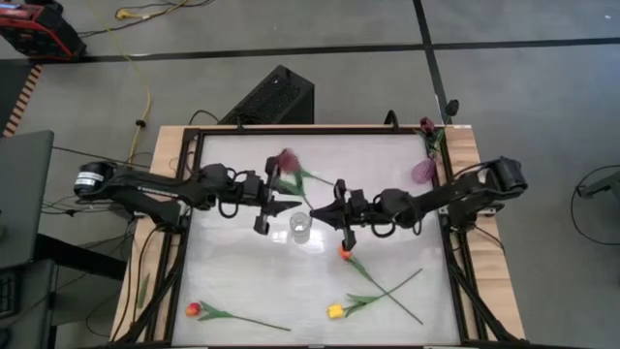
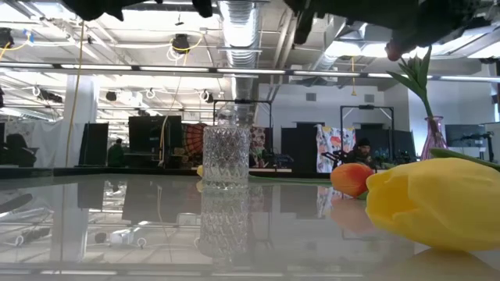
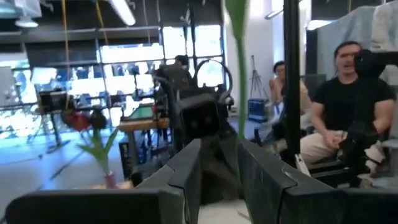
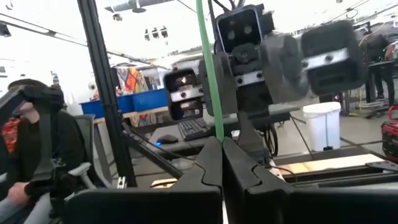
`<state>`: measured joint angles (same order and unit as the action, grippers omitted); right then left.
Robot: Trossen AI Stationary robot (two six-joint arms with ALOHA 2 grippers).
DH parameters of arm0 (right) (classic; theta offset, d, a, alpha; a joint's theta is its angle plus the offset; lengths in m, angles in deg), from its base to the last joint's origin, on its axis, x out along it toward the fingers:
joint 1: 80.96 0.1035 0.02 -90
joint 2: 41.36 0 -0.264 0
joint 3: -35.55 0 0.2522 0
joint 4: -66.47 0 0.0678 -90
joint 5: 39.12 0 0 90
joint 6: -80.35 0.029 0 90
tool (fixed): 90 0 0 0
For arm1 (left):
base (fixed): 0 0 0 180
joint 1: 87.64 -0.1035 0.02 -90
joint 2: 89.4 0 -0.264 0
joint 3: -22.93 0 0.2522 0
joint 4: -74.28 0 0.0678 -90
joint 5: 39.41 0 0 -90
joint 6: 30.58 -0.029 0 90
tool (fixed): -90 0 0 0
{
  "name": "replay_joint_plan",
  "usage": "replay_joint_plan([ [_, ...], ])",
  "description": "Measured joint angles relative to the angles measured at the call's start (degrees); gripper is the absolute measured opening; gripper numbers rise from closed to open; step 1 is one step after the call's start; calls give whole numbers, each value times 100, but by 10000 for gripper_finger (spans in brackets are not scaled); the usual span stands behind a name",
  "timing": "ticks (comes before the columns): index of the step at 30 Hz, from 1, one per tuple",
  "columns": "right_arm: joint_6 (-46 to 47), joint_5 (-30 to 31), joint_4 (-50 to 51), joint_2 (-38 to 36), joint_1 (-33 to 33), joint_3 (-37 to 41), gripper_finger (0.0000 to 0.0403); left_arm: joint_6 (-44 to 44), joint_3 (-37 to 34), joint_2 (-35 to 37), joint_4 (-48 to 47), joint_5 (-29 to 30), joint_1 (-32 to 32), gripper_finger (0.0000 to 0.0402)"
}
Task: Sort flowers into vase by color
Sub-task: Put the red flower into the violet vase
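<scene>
I should hold the maroon-pink tulip's stem (image 4: 218, 124) with my left gripper while my right gripper moves up near its leaves (image 1: 290, 185), because my right gripper pinches the stem too low.
My right gripper (image 1: 315, 210) (image 4: 222, 149) is shut on the green stem of a maroon-pink tulip (image 1: 286, 160), just above the clear cut-glass vase (image 1: 300, 226) (image 2: 226, 148). My left gripper (image 1: 291, 205) (image 3: 221, 168) faces it, open, with the stem (image 3: 239, 93) rising between its fingers. An orange tulip (image 1: 345, 254) (image 2: 351, 178), a yellow one (image 1: 335, 311) (image 2: 433, 203) and a red-orange one (image 1: 193, 309) lie flat on the table. A pink vase (image 1: 423, 172) (image 2: 433, 136) at the right edge holds a dark maroon tulip (image 1: 426, 124). My right gripper pinches the thin green stem (image 4: 217, 127) between its two fingers, which come level from the table's right and lie across it. The tulip is lifted clear, its stem rising past the fingers and its head leaning toward the far left. My left gripper: whether a finger touches the stem, I cannot tell.
A black frame (image 1: 194, 184) borders the white table. The stems of the orange and yellow tulips cross near the right front (image 1: 387, 291). People sit in the room beyond the table (image 3: 348, 106) (image 4: 31, 143).
</scene>
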<state>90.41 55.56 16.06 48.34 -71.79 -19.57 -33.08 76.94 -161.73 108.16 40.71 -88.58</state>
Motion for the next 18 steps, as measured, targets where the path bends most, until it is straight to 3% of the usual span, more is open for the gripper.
replay_joint_plan([
  [7,-133,-2,-116,236,2,-122,19,25,90,-59,-11,-513,8,90],
  [18,-152,177,84,255,-96,-122,19,153,90,12,303,-434,3,90],
])
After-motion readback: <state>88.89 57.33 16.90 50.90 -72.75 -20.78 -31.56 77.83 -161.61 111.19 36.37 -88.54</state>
